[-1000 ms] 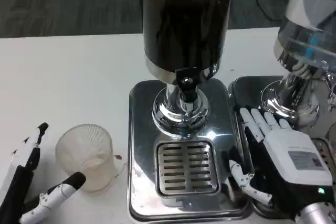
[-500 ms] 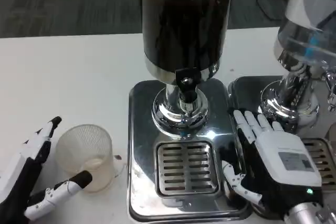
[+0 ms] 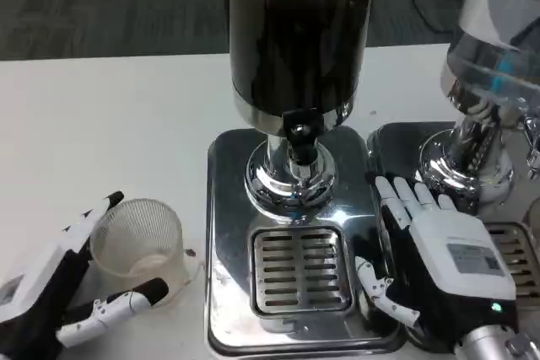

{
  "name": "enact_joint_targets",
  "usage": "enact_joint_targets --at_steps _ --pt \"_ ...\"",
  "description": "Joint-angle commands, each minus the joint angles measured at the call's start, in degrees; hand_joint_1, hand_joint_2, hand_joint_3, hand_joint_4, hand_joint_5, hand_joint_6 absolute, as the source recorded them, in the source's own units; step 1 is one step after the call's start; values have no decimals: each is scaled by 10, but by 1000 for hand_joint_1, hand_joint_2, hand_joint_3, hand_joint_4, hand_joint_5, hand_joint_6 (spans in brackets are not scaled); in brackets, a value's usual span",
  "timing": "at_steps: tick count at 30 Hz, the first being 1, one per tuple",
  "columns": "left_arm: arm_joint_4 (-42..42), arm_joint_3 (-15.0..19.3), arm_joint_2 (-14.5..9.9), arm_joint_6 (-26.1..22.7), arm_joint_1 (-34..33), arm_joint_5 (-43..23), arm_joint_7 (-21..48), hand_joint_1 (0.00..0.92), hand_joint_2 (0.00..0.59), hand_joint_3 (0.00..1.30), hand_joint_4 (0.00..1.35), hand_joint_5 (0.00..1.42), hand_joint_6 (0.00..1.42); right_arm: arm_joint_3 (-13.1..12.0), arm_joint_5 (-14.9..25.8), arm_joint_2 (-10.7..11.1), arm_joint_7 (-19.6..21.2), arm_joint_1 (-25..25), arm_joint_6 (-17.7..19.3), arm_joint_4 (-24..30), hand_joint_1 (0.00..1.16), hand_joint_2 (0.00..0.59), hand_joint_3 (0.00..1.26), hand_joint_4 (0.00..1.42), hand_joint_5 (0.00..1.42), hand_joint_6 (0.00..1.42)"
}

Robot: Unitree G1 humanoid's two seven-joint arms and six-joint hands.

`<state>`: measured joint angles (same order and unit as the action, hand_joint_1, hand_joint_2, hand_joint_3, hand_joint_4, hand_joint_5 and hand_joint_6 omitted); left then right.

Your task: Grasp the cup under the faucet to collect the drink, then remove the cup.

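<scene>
The clear plastic cup (image 3: 139, 246) has a brown spot (image 3: 190, 253) peeking out next to it, so more brown stain will show when I lift the cup away.
A clear plastic cup (image 3: 139, 242) stands upright on the white table, left of the drink dispenser's steel base (image 3: 226, 208). It is not under the faucet (image 3: 297, 136), which hangs above the drip grate (image 3: 302, 267). My left hand (image 3: 59, 288) reaches in from the lower left with its fingers spread around the cup, one finger (image 3: 94, 218) by the left rim and the thumb (image 3: 126, 301) along the front of the base. Whether they press on the cup I cannot tell. My right hand (image 3: 439, 259) lies flat with straight fingers at the base's right edge, holding nothing.
The dark drink tank (image 3: 295, 31) rises over the faucet. A second dispenser (image 3: 494, 65) with its own steel tray (image 3: 396, 145) stands at the right, just behind my right hand. Bare white table (image 3: 101, 124) stretches to the left and behind the cup.
My left hand has moved to the right, so its fingers now flank the cup. The cup has stayed in place. My right hand has shifted slightly left.
</scene>
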<state>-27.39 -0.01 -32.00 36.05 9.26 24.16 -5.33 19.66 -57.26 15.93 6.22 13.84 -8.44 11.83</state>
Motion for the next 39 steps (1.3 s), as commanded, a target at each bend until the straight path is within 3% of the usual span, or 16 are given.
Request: enact_joint_targets --at_steps 1,8,25,39 --pt "-32 -16 8 22 -21 -10 4 142 21 0 0 0 0 -1 -7 1 9 7 -6 17 295 499 24 0 0 0" --pt "-53 -31 14 42 -37 -13 -4 194 32 0 0 0 0 -1 -5 6 -1 9 -9 24 293 499 25 0 0 0" --pt "-86 -41 69 74 -46 -2 -82 271 47 0 0 63 1 -21 9 38 -23 0 -1 37 297 468 62 0 0 0" --pt "-102 -56 75 80 -57 -1 -91 422 97 0 0 107 59 -27 19 44 -28 11 -4 48 251 447 112 0 0 0"
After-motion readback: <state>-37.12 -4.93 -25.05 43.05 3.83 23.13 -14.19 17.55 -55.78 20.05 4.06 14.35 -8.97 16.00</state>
